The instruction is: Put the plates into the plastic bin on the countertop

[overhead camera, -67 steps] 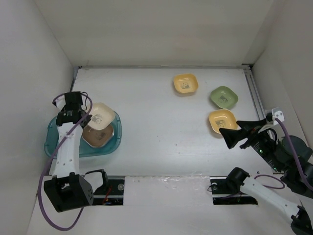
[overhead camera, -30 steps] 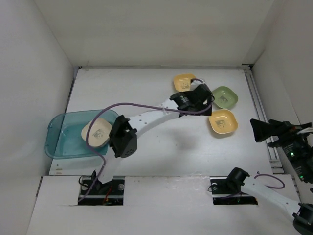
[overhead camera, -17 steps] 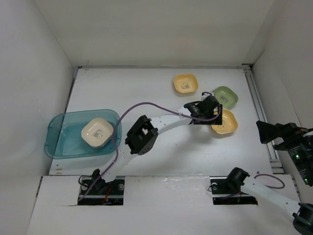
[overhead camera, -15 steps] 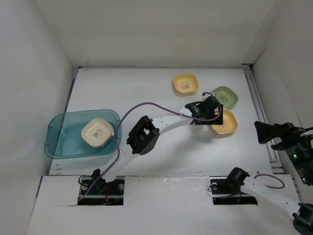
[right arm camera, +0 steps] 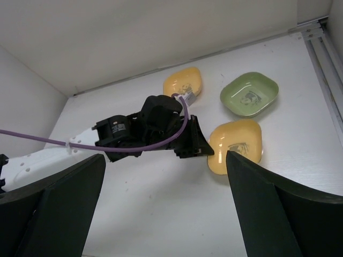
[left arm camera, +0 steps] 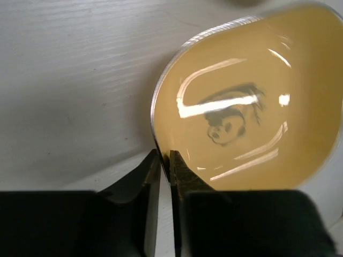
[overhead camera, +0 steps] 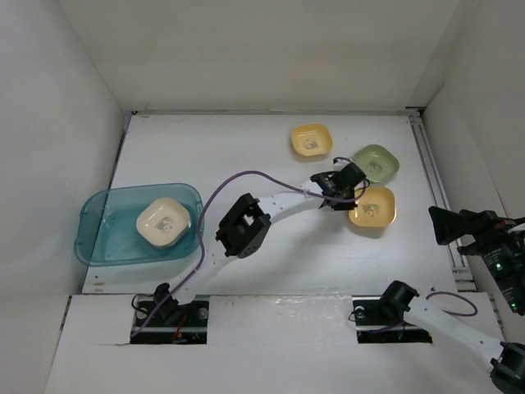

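Note:
My left gripper is carrying the yellow-orange plate [overhead camera: 372, 208] by its rim, and the plate faces up like the cream plate in the bin [overhead camera: 163, 222]. My left gripper keeps carrying it this way until it nests there.
My left gripper [overhead camera: 350, 197] reaches across the countertop [overhead camera: 246, 156] and is shut on the left rim of a yellow-orange plate [overhead camera: 373, 207]. The left wrist view shows both fingers pinching that rim [left arm camera: 165, 156], with the plate [left arm camera: 241, 107] and its dark print just beyond. The right wrist view shows the same plate [right arm camera: 236, 145] slightly tipped. The teal plastic bin [overhead camera: 97, 238] stands at the left with a cream plate [overhead camera: 164, 222] inside. My right gripper [overhead camera: 436, 223] hangs open and empty at the right edge, with its jaws wide apart [right arm camera: 165, 160].
Another yellow plate [overhead camera: 312, 140] lies at the back and a green plate [overhead camera: 376, 162] lies right of it, close behind the left gripper. Both also show in the right wrist view [right arm camera: 183, 83] [right arm camera: 249, 95]. White walls border the countertop.
My left arm swung from the bin across to the right and closed on the yellow-orange plate's rim, and the plate shifted slightly. My right arm drew back to the right.

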Motion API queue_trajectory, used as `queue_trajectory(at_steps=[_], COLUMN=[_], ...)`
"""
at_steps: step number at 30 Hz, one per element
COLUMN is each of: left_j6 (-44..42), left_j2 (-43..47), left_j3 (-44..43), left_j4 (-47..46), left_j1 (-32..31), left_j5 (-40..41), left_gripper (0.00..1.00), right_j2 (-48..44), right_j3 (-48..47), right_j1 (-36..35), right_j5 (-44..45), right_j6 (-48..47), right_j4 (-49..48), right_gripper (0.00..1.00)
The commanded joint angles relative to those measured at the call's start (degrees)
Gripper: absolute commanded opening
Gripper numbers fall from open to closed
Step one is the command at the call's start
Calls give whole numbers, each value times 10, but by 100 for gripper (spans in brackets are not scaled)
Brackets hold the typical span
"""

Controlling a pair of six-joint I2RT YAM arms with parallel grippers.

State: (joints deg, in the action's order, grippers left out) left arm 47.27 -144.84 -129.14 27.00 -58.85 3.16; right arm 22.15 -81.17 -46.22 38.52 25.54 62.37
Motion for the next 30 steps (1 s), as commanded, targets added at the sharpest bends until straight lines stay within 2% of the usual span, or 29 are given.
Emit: queue_trajectory(at_steps=[1, 7, 9, 11, 12, 14, 18, 19, 21, 22, 25, 26, 28, 29, 30], left_j6=[-2, -50, -50, -43, -37, -30, -38, -38, -38, -38, -45, -45, -45, -45, -45], left_j2=[26, 140, 214, 308, 343, 415, 625, 659, 717, 764, 842, 861, 896, 925, 935], left_j3=[26, 147, 218, 282, 352, 417, 548, 589, 624, 638, 697, 724, 749, 760, 768], left_j4=[16, 8, 15, -1, -10, -25, -25, -25, 7, 19, 58, 58, 81, 88, 94], left_j1=[7, 13, 30, 52, 82, 116, 208, 247, 291, 350, 438, 486, 530, 577, 582], left_j5=[10, 37, 76, 82, 87, 93, 120, 125, 131, 123, 113, 113, 118, 118, 125], left_gripper=[1, 0, 0, 0, 0, 0, 0, 0, 0, 0, 0, 0, 0, 0, 0], right_j2=[-5, -5, -5, -5, -5, -5, -5, -5, -5, -5, 0, 0, 0, 0, 0], right_j3=[2, 2, 2, 2, 2, 7, 20, 27, 27, 32, 39, 44, 51, 51, 57], right_j1=[-5, -5, -5, -5, -5, -5, -5, -5, -5, -5, -5, -5, -5, -5, -5], right_j5=[-10, -10, -10, -10, -10, -10, -15, -15, -15, -22, -28, -34, -40, -46, -46], right_j6=[-1, -7, -7, -12, -12, -17, -24, -31, -37, -37, -44, -44, -49, -56, -56], right_j4=[-23, -29, -29, -34, -34, -40, -53, -53, -64, -64, -87, -88, -106, -106, -114], right_gripper=[100, 100, 100, 100, 100, 100, 100, 100, 100, 100, 100, 100, 100, 100, 100])
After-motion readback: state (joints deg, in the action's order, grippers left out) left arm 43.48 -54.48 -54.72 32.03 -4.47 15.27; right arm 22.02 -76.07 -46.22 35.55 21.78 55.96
